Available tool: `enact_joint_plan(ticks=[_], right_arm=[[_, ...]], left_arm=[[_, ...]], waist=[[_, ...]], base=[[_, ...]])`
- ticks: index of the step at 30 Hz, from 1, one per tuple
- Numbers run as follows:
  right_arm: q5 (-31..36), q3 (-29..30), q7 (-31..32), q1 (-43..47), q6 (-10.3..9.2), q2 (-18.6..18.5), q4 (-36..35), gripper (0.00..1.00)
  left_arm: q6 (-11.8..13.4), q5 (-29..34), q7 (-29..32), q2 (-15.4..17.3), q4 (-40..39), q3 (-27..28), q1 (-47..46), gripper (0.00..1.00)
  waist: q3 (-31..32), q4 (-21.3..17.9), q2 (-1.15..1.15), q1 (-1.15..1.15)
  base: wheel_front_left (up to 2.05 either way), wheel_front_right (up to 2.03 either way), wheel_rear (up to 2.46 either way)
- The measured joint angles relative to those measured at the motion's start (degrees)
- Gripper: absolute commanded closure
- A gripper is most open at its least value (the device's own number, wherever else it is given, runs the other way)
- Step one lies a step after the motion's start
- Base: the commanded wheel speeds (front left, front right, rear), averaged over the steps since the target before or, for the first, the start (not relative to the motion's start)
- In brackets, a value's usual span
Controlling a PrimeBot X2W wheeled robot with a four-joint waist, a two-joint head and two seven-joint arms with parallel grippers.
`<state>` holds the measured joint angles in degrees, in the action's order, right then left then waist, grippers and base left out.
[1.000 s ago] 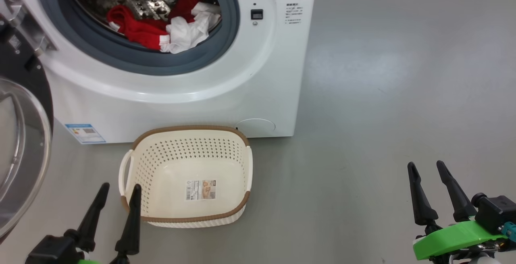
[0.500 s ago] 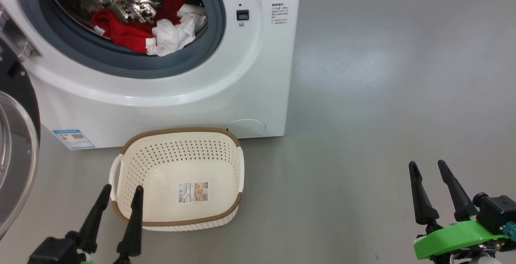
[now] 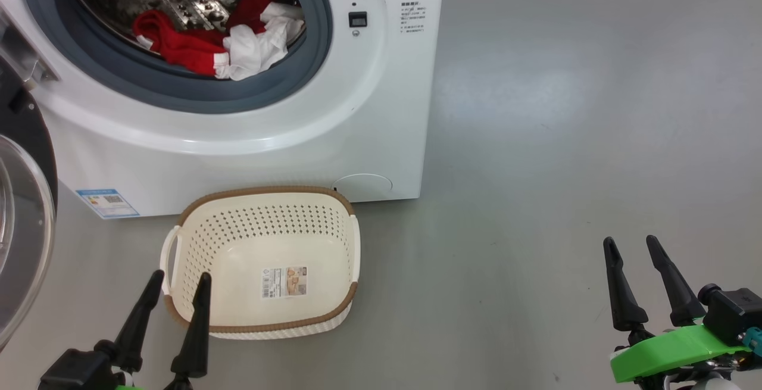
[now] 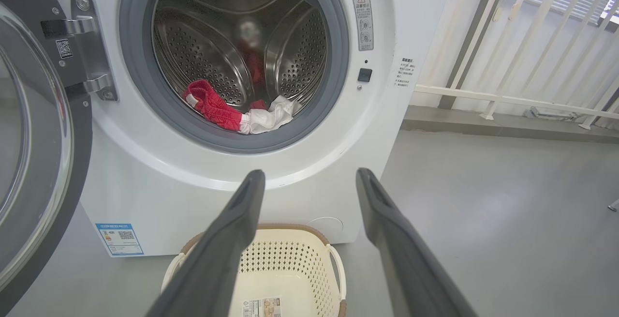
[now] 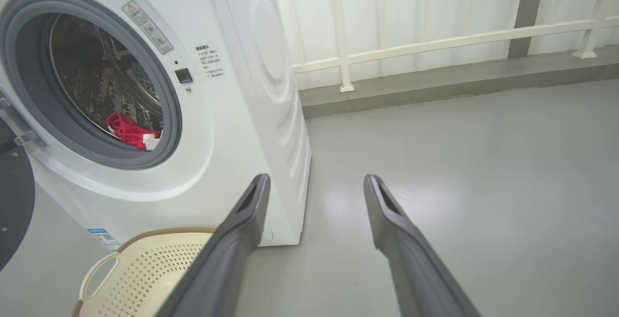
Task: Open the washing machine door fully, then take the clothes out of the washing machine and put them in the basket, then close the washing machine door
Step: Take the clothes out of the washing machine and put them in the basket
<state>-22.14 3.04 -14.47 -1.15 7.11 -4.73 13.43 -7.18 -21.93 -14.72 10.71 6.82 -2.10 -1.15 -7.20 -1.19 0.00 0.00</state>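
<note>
Red cloth leads straight into the white cloth (image 3: pixel 262 25). The red cloth (image 3: pixel 251 4) will therefore come along over the grey gasket when I pull the white cloth.
The white washing machine (image 3: pixel 250 140) (image 4: pixel 145 196) (image 5: pixel 232 128) stands with its door (image 3: pixel 21 223) (image 4: pixel 34 138) swung wide to the left. Red and white clothes (image 3: pixel 214 44) (image 4: pixel 237 113) (image 5: pixel 130 133) lie at the drum's front, against the grey gasket. On the floor right in front of the machine sits the cream basket (image 3: pixel 333 241) (image 4: pixel 300 259) (image 5: pixel 140 268), holding nothing but its sticker. My left gripper (image 3: pixel 178 277) (image 4: pixel 309 176) is open, low beside the basket's left corner. Well off to the right, over bare floor, my right gripper (image 3: pixel 630 241) (image 5: pixel 316 179) is open too.
Grey floor (image 3: pixel 565 140) stretches wide to the right of the machine. A white railing (image 5: pixel 435 41) and a low ledge (image 5: pixel 435 94) run behind it. The open door takes up the space at the far left.
The whole head picture has slid left and slightly down, so the camera has moved. Both grippers keep their places and stay open.
</note>
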Motion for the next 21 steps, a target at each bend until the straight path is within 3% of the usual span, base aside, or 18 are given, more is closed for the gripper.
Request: enact_joint_plan(ticks=[10,21], right_arm=[[0.0,-0.1,0.0,0.0,0.0,0.0,0.0,0.0],[0.0,-0.1,0.0,-0.1,0.0,0.1,0.0,0.0]], left_arm=[[0.0,-1.2,0.0,0.7,0.0,-0.6,0.0,0.0],[0.0,-1.3,0.0,0.9,-0.2,-1.0,-0.5,0.0]], waist=[[-0.3,-0.1,0.0,0.0],[-1.1,0.1,0.0,0.0]], base=[[0.13,-0.13,0.0],[0.9,-0.9,0.0]])
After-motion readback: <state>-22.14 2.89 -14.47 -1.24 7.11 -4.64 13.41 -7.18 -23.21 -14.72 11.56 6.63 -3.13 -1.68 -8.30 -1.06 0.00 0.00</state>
